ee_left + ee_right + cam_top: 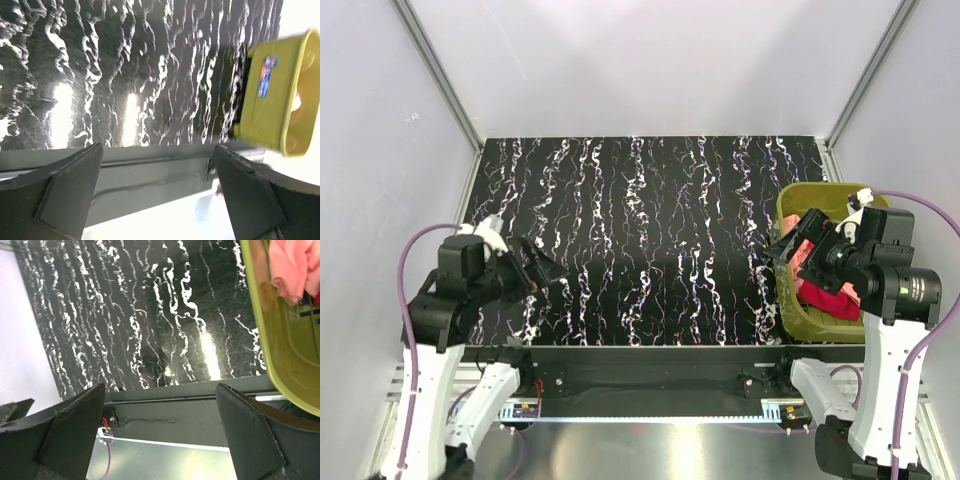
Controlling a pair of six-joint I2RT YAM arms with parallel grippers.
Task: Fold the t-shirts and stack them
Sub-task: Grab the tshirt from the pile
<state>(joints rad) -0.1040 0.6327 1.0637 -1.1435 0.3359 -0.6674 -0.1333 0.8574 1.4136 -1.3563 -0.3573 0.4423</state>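
The crimson red shirt (823, 296) lies uncovered in the basket's near part (840, 305), so my right gripper should keep reaching into the basket until its open fingers close on the shirt.
Both t-shirts lie crumpled in the olive-green basket (788, 205) at the table's right side. The crimson red shirt (828, 300) is in its near part. The salmon-pink shirt (808, 254) lies beside it and also shows in the right wrist view (292, 265). My right gripper (788, 246) is open and empty, held above the basket's left rim; in its wrist view (160, 432) the jaws stand wide apart. My left gripper (546, 268) is open and empty above the table's near left; its wrist view (157, 192) shows only table between the jaws.
The black marbled tabletop (650, 240) is bounded by white walls behind and at both sides. The basket also shows in the left wrist view (275, 100) and the right wrist view (285, 355). A black rail (650, 360) runs along the near edge.
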